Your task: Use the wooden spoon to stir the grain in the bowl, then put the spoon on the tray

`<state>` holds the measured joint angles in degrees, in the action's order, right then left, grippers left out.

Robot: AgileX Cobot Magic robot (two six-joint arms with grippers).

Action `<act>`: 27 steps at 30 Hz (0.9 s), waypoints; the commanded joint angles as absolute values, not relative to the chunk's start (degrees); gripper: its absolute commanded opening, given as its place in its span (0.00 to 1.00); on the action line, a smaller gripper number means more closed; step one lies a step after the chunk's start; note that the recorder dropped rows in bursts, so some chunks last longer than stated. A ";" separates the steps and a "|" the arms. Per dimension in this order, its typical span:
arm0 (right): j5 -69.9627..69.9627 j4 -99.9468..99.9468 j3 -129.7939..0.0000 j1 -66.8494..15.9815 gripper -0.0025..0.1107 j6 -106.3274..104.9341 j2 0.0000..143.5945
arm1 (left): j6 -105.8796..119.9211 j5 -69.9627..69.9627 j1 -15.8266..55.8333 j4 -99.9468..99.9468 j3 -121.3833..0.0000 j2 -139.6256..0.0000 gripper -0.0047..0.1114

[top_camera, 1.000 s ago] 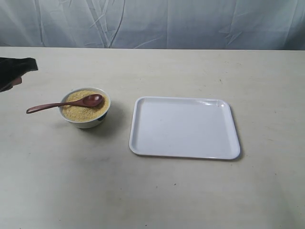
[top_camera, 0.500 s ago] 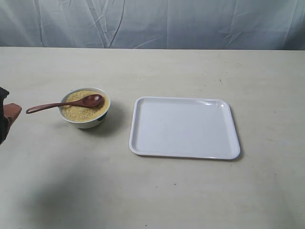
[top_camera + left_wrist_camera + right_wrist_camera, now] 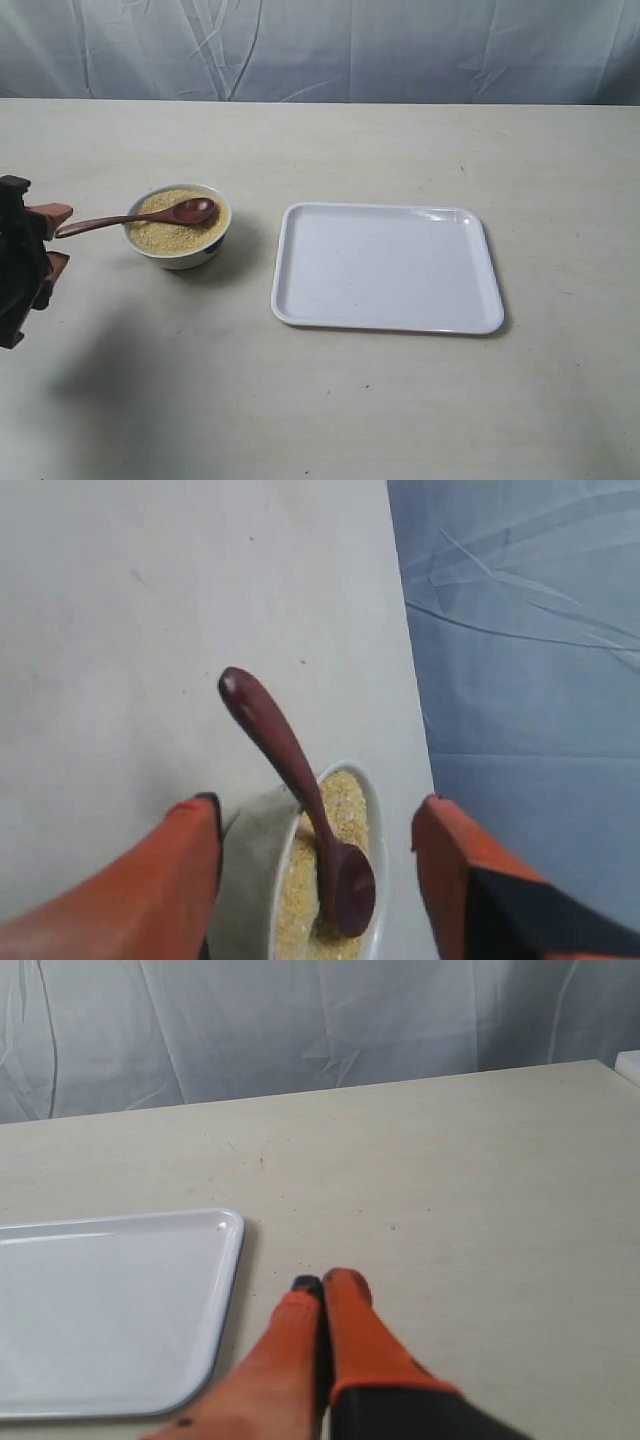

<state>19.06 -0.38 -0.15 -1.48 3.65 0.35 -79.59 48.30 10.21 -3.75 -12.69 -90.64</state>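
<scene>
The wooden spoon (image 3: 120, 220) will come out cleanly and leave the bowl behind when the robot lifts it, because the dark head (image 3: 194, 211) lies fully in sight on top of the grain.
The small white bowl (image 3: 181, 257) of yellow grain (image 3: 168, 232) stands left of the white tray (image 3: 388, 267). The dark wooden spoon (image 3: 130, 219) rests with its head on the grain and its handle sticking out over the rim to the left. My left gripper (image 3: 52, 238) is open at the handle's free end, one orange finger on each side, not touching it. In the left wrist view the spoon (image 3: 290, 760) runs between the fingers (image 3: 185, 855) into the grain (image 3: 343, 798) in the bowl (image 3: 376, 815). My right gripper (image 3: 326, 1283) is shut and empty beside the tray (image 3: 110, 1300); the exterior view does not show it.
A pale table (image 3: 330, 400) carries everything, with a wrinkled grey-blue cloth backdrop (image 3: 350, 50) behind its far edge. The tray holds nothing. The left arm casts a shadow on the table in front of the bowl.
My left gripper has come in from the left edge of the exterior view, and its open fingers now flank the spoon handle's end. Bowl, spoon and tray have not moved.
</scene>
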 commanded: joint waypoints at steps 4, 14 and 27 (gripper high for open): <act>18.58 -0.39 0.00 -1.33 0.02 3.57 0.00 | -80.80 47.25 10.46 -4.59 -19.09 -99.49 0.53; 18.58 -0.39 0.00 -1.33 0.02 3.57 0.00 | -80.81 51.29 10.35 -4.91 -23.03 -105.97 0.41; 18.47 -0.39 0.00 -1.33 0.02 3.57 0.00 | -83.50 69.96 10.23 -2.42 -23.15 -106.07 0.04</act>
